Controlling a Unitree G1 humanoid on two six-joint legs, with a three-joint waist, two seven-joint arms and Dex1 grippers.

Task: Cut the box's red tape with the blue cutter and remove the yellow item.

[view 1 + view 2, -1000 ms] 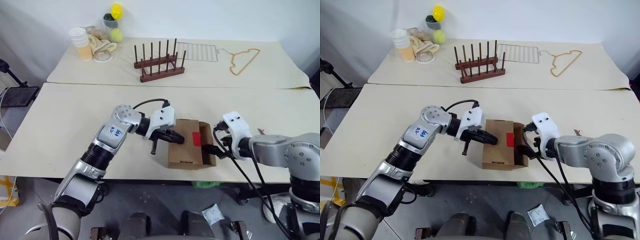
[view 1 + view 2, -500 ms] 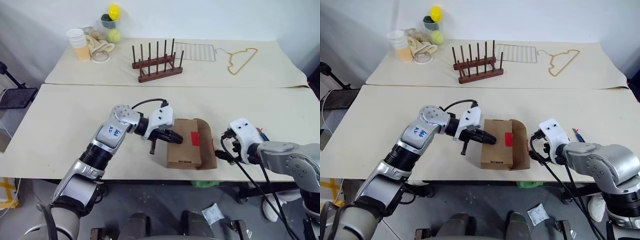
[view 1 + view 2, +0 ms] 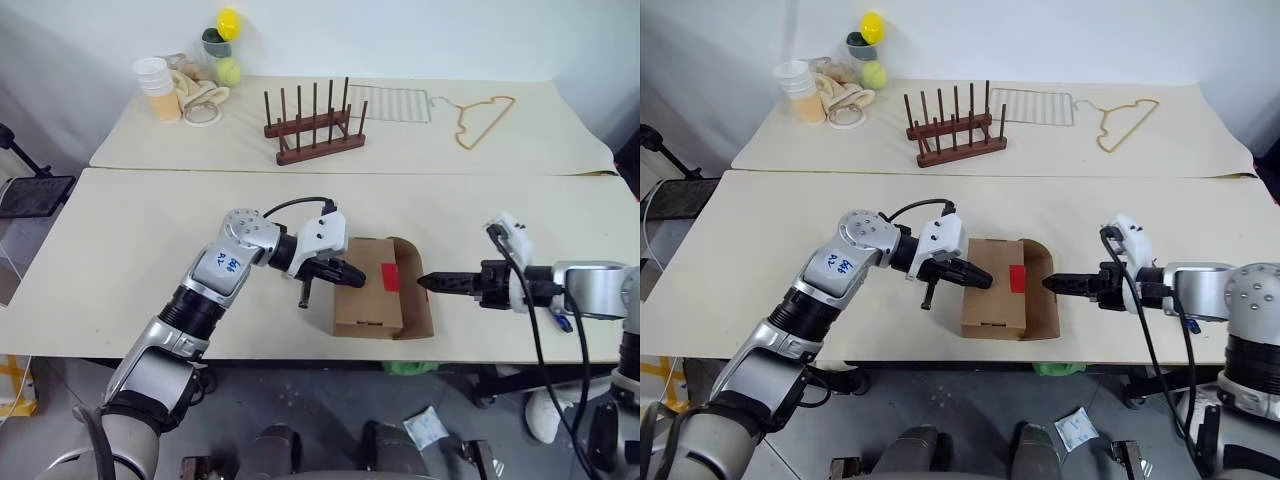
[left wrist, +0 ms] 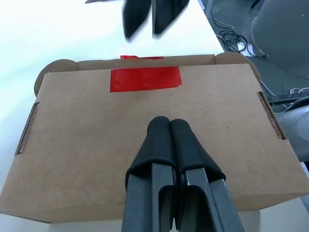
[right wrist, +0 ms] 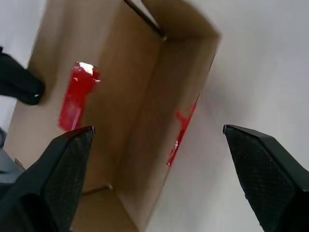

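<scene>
My gripper is about to pull the box's flap (image 3: 414, 295), which will swing wider and reveal the yellow item, because red tape (image 5: 181, 132) is split between box and flap.
The brown box (image 3: 365, 300) sits near the table's front edge. Its right-hand flap (image 3: 418, 300) is folded open, and red tape (image 3: 390, 275) marks the edge of the closed flap. My left gripper (image 3: 352, 274) is shut with nothing in it, and its fingers (image 4: 164, 128) rest on the closed flap. My right gripper (image 5: 158, 129) is open and empty, just right of the open flap and pointing at the box. A slim blue bit, perhaps the blue cutter (image 3: 558, 320), lies under my right forearm. The yellow item is hidden.
On the far table stand a wooden peg rack (image 3: 312, 135), a wire grid (image 3: 392, 103), a hanger (image 3: 485, 118), stacked cups (image 3: 158, 85) and a jar with balls (image 3: 226, 45). Black cables (image 3: 540, 350) hang from my right arm over the front edge.
My right gripper has risen a little and turned so that it points at the box. The flap has fallen open. My left arm kept still.
</scene>
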